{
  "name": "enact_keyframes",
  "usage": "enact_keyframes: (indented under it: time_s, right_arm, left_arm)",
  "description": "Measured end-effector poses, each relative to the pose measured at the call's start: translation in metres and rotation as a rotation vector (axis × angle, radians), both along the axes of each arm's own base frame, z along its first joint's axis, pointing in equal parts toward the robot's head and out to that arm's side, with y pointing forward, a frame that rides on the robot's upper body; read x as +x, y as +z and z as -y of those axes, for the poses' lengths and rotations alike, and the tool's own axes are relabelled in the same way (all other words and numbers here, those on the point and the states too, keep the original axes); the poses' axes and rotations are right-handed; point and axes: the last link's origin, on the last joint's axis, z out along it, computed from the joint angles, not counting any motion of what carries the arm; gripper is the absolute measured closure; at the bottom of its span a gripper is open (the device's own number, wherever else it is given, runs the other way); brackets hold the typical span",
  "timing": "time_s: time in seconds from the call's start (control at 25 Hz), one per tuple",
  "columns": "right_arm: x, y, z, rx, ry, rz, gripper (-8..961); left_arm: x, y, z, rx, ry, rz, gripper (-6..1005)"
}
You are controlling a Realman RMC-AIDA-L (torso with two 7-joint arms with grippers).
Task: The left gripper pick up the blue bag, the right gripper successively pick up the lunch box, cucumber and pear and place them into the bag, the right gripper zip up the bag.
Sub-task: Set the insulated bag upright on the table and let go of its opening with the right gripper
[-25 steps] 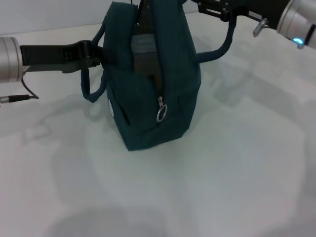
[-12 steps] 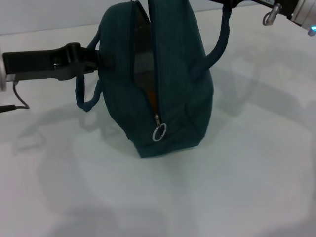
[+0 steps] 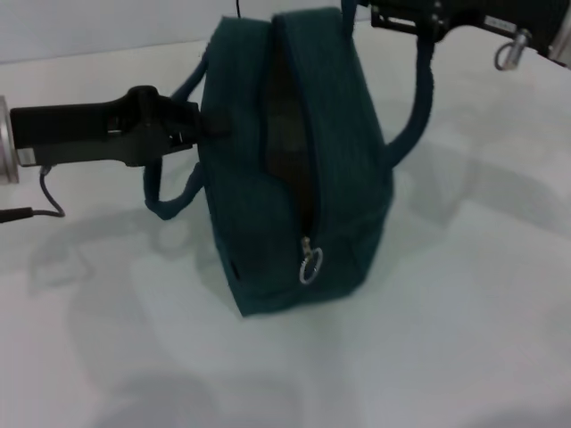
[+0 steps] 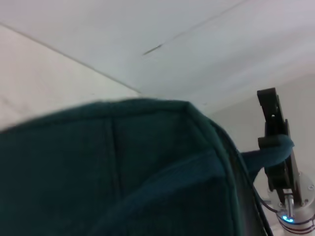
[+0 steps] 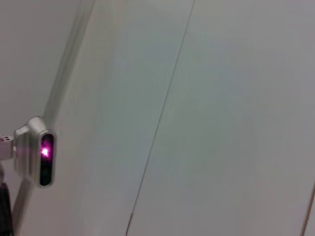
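The blue bag's handle point(image 3: 423, 94) is raised in my right gripper, far from the zipper's ring, so I should release the handle and come down to the ring pull point(image 3: 310, 265).
The blue bag point(image 3: 299, 169) hangs above the white table point(image 3: 464, 321), its top zipper partly open with only a dark gap showing. The round ring pull point(image 3: 310, 267) hangs at the near end. My left gripper point(image 3: 203, 125) reaches in from the left and is shut on the bag's left side where the handle point(image 3: 169, 203) joins. My right gripper point(image 3: 419, 20) at the top right is open, with the other handle point(image 3: 419, 107) looped over it, and holds it up; it also shows in the left wrist view point(image 4: 275, 145). The lunch box, cucumber and pear are out of view.
A black cable point(image 3: 36, 209) hangs from my left gripper's arm at the far left. The right wrist view shows only pale wall panels and a small device with a pink light point(image 5: 44, 155).
The bag has moved toward the front and right, carried by both grippers. Its opening has narrowed, so the grey and orange contents seen earlier no longer show.
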Motion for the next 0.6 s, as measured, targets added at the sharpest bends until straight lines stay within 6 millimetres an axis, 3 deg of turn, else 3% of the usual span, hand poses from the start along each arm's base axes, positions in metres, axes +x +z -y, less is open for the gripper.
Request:
enact_keyframes:
  time_s: [0.24,0.6]
  right_arm:
    - [0.015,0.003,0.01,-0.009,-0.042,0.032,190]
    - [0.039,-0.019,0.014,-0.174,-0.173,0.146,189]
  left_arm:
    - [-0.004,-0.008,0.002,-0.026,0.026,0.007,956]
    - [-0.011,-0.02,0.003,-0.035,0.039,0.011,956]
